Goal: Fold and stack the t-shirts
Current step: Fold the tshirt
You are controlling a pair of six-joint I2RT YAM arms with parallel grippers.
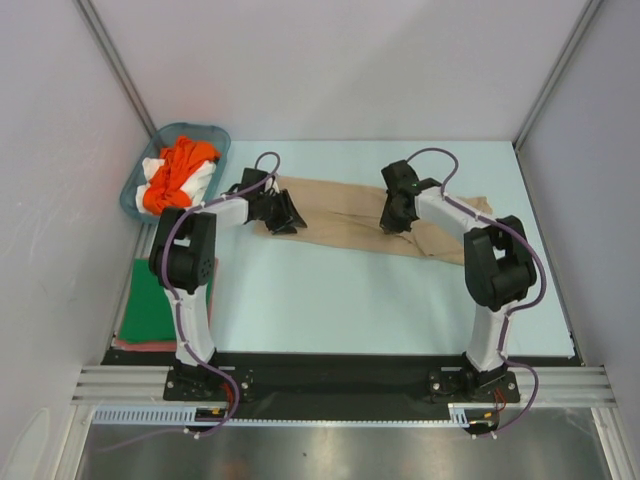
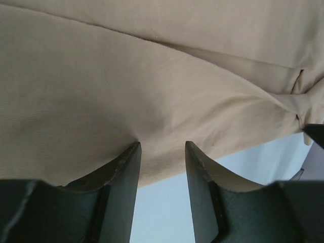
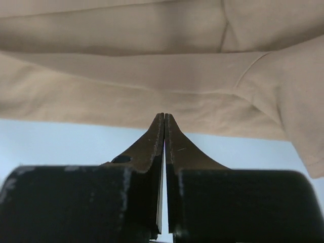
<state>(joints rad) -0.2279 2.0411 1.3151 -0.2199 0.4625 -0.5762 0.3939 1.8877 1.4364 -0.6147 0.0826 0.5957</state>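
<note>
The robot's right gripper should back off, open and grab the raised cloth farther in, because a slanting fold is rumpling the tan-beige t-shirt next to its near hem.
A tan-beige t-shirt lies spread across the far half of the table. My left gripper is at its left end. In the left wrist view it is open, its fingertips resting at the near edge of the tan cloth. My right gripper is over the shirt's right part. In the right wrist view it is shut, tips at the near hem of the cloth, with no cloth seen between the jaws. Orange and white shirts fill the basket. A dark green shirt lies folded over a reddish one.
The teal plastic basket stands at the back left corner. The folded pile sits at the table's left edge beside the left arm's base. Grey walls close in both sides and the back. Light blue tabletop shows between the arms.
</note>
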